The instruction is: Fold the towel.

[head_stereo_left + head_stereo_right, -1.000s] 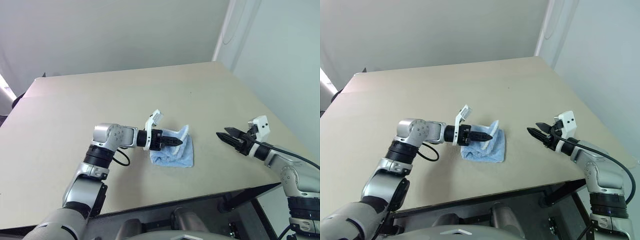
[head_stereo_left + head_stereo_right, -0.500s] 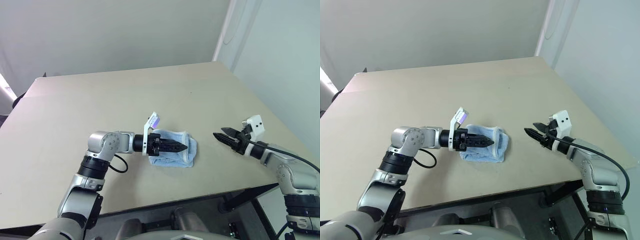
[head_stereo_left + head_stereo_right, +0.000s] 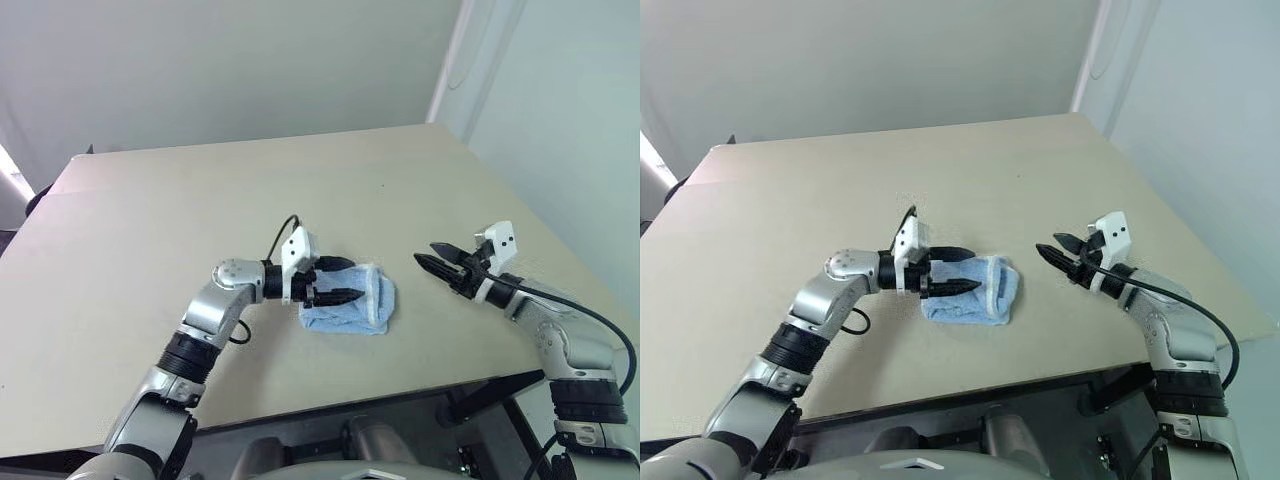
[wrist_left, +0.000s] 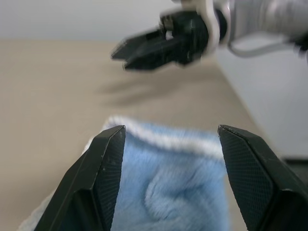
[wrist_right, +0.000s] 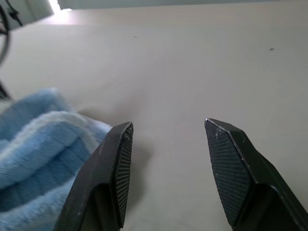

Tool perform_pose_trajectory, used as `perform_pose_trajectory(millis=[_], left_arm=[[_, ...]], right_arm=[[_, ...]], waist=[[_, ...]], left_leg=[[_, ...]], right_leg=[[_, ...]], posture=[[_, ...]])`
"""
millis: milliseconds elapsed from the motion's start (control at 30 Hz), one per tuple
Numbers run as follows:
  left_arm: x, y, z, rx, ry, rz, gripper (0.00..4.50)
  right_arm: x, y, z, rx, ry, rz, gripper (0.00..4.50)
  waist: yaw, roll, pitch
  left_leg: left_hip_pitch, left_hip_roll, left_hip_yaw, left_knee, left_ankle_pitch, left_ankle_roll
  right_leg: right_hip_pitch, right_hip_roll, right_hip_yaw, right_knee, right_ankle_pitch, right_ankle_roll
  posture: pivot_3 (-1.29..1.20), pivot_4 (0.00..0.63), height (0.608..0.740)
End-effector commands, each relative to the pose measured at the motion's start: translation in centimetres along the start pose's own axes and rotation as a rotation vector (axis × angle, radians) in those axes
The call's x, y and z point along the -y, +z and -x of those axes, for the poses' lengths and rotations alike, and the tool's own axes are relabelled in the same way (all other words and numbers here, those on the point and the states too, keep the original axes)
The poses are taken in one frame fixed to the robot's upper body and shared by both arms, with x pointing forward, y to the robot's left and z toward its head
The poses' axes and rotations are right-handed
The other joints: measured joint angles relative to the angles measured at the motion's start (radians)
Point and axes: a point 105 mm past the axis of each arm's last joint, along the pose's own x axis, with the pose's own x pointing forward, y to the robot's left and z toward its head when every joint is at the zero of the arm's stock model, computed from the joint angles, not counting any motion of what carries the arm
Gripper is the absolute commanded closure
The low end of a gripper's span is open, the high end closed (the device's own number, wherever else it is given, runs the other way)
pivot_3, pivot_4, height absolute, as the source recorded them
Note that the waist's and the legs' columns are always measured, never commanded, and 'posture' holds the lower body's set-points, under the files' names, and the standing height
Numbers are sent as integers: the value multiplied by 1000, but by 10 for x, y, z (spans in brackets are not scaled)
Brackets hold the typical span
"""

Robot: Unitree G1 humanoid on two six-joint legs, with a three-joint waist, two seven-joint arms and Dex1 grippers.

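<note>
My left gripper should back away first, as it is spread over the towel [image 3: 345, 281], before my right gripper lifts the towel by the white-edged side [image 3: 376, 300] facing it.
The light-blue towel [image 3: 358, 305] lies bunched in a thick, rumpled fold on the tan table [image 3: 150, 220], its white edging showing along one side. My left gripper [image 3: 356, 278] stands open at the towel's left side, one finger above the other, with nothing gripped. In the left wrist view the towel [image 4: 168, 187] lies between and below the spread fingers [image 4: 103, 178]. My right gripper [image 3: 424, 252] hovers open a short way to the right of the towel, pointing at it, with nothing in it. From the right wrist the towel [image 5: 38, 159] sits just past one finger.
The table's front edge [image 3: 400, 395] runs close below the towel, and its right edge [image 3: 520, 225] passes beside my right arm. A pale wall and a corner post [image 3: 450, 60] stand behind the table.
My left gripper has opened, rolled over and let go of the towel corner it held up; the towel has dropped into a fold. My right gripper has shifted left toward the towel.
</note>
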Motion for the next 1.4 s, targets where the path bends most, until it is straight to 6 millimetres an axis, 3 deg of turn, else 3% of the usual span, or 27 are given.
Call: perform_pose_trajectory(millis=[33, 133, 233, 433, 567, 667, 767, 867, 1033, 1267, 1400], left_arm=[[5, -10, -13, -1, -47, -87, 1270], [15, -34, -20, -40, -89, -73, 1270], [16, -45, -27, -41, -82, -9, 1270], [3, -41, -26, -10, -52, 67, 1270], [3, -26, -22, 50, -74, 37, 1224], [5, -9, -20, 102, -91, 16, 1224], [4, 5, -13, 128, -79, -6, 1224], [2, 17, -1, 141, -62, -26, 1224], [-4, 31, 30, 143, 15, -11, 1224], [10, 24, 79, 28, 58, 24, 1224], [18, 23, 102, -17, 69, 101, 1224]], right_arm=[[0, 22, 2, 67, -5, 49, 2018], [-2, 22, 0, 68, 2, 32, 2018], [-9, 21, 0, 62, 36, -9, 2018], [-18, 20, 7, 7, 75, 11, 2018], [-26, 11, 8, -45, 148, -45, 1158], [-37, 7, 12, -96, 220, -144, 63], [-41, 2, 16, -180, 279, -314, 63], [-36, -8, 15, -259, 264, -461, 63], [-50, -17, 7, -339, 331, -659, 63], [-63, -41, 0, -438, 345, -723, 63], [-70, -43, -11, -448, 370, -722, 63]], waist=[[3, 0, 0], [4, 0, 0], [8, 0, 0], [22, 0, -1], [18, 0, -1], [18, 0, -1], [18, 0, -1], [15, -1, 0], [15, 0, 0], [13, 0, 0], [6, 0, 0]], left_leg=[[0, 0, 0, 0, 0, 0], [0, 0, 0, 0, 0, 0], [1, 0, 0, 0, 0, 1], [1, 0, 0, 1, 0, 1], [0, 0, 0, 1, 0, 1], [0, 1, 0, 1, 0, 1], [0, 1, -1, 1, 0, 1], [1, 1, 0, 1, 0, 1], [0, 2, -1, 0, 0, 1], [0, 4, -1, 0, -1, 2], [1, 4, -1, 1, -1, 2]], right_leg=[[0, 0, 0, 0, 0, 0], [0, 0, 0, 0, 0, 1], [0, 0, 0, 0, 0, 1], [1, 0, 0, 0, 0, 2], [1, 0, 0, 0, 0, 2], [1, 1, 0, 0, 0, 2], [1, 1, 0, 0, 0, 2], [1, 1, 1, 1, 0, 2], [1, 2, 0, 1, 0, 2], [0, 3, 0, 1, 0, 2], [-1, 3, 0, 1, 0, 2]], posture=[[0, 0, 740], [0, 0, 740], [0, 0, 740], [0, 0, 740], [0, 0, 740], [0, 0, 740], [0, 0, 740], [0, 0, 740], [0, 0, 740], [0, 0, 740], [0, 0, 740]])
